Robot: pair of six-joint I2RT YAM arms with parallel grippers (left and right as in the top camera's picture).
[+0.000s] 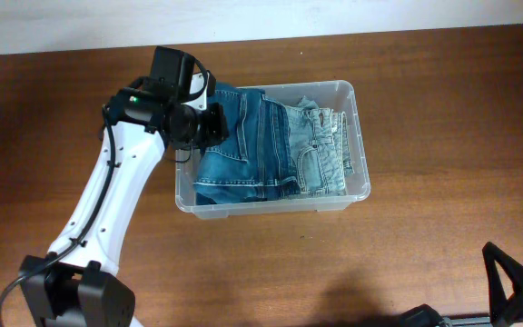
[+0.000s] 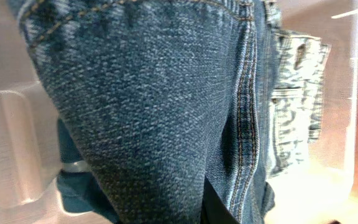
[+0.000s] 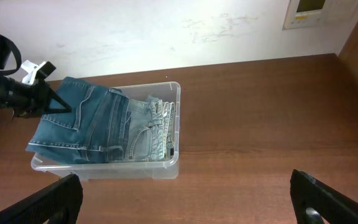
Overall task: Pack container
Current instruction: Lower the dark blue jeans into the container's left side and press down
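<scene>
The dark-blue jeans' edge (image 1: 218, 161) in my left gripper sticks up above the container's rim. So next I open and push the jeans' middle (image 1: 260, 150) down with closed fingers.
The clear plastic container (image 1: 360, 109) stands on the wooden table, upper middle. A folded light-blue pair of jeans (image 1: 320, 150) lies in its right half. A dark-blue pair of jeans (image 1: 239, 150) lies across its left half, its left edge raised over the rim. My left gripper (image 1: 214, 123) is at that raised edge, shut on the dark denim. In the left wrist view the dark jeans (image 2: 154, 93) fill the frame, with the light jeans (image 2: 294, 93) beyond and the container wall (image 2: 17, 143) at left. My right gripper (image 3: 185, 205) is open and empty over bare table, well right of the container (image 3: 135, 169).
The white left arm (image 1: 107, 209) slants from the lower left up to the container. A pale wall runs behind the table's far edge (image 3: 229, 59). Bare wood lies right of and in front of the container.
</scene>
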